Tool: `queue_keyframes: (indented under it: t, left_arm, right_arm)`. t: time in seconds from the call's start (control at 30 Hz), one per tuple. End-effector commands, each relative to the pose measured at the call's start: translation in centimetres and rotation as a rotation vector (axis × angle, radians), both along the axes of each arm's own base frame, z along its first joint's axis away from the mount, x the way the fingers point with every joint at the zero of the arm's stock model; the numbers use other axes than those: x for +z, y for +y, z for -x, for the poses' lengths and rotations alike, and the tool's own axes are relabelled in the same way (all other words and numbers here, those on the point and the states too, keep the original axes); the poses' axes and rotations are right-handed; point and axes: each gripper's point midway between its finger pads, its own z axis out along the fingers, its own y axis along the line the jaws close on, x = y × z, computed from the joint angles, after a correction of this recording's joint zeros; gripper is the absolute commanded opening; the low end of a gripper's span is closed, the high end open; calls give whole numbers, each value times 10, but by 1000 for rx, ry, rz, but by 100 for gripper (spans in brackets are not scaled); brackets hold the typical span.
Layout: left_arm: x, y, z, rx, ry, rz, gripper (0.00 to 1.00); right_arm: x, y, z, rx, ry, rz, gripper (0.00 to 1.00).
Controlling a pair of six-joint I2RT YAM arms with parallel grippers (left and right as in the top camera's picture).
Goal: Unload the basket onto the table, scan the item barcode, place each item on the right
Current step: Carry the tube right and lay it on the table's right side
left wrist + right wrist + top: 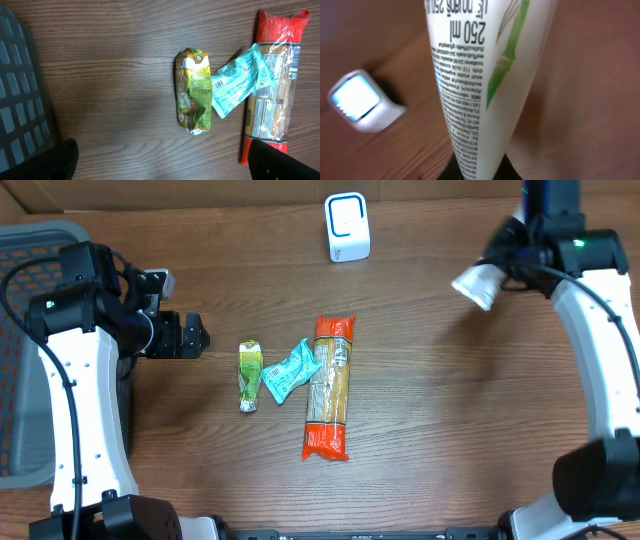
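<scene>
The white tube (478,284) is over open wood (502,358), away from the scanner and packets. My right gripper should go on lowering the tube until it rests there, and then let go.
My right gripper (507,262) is shut on the narrow end of a white tube (477,283), held above the table at the back right. In the right wrist view the tube (485,75) fills the middle, showing small black print, "250 ml" and a green bamboo drawing, with the gripper (477,172) clamped at its base. No barcode shows on the face I see. The white scanner (347,227) stands at the back centre, left of the tube, and appears blurred as the scanner (357,100). My left gripper (200,335) hangs open at the left, empty (165,167).
A green-yellow packet (249,375), a teal packet (288,370) and a long orange-ended pasta pack (330,385) lie together mid-table; the same packet (193,92) lies just ahead of the left gripper. A grey basket (30,250) sits at the left edge.
</scene>
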Motion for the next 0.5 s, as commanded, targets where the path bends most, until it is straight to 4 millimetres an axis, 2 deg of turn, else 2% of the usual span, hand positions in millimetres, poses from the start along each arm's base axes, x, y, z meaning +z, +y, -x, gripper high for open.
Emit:
queue_keyframes:
  t: [0.0, 0.1, 0.27, 0.4, 0.43, 0.47]
  left_arm:
    - [4, -3, -1, -27, -18, 4, 100]
    - [4, -3, -1, -27, -18, 4, 100]
    - [4, -3, -1, -27, -18, 4, 100]
    - [4, -3, -1, -27, -18, 4, 99]
    - [4, -3, -1, -27, -18, 4, 99]
    - [4, -3, -1, -27, -18, 4, 100]
  right_arm:
    - [-69, -18, 23, -275, 139, -167, 3]
    - [-115, -34, 39, -388, 180, -238, 3]
    - [-170, -39, 53, -498, 157, -367, 3]
    - [-189, -44, 63, -540, 147, -373, 6]
    - [-191, -46, 65, -545, 150, -362, 11]
    - [-191, -48, 66, -536, 152, -344, 20]
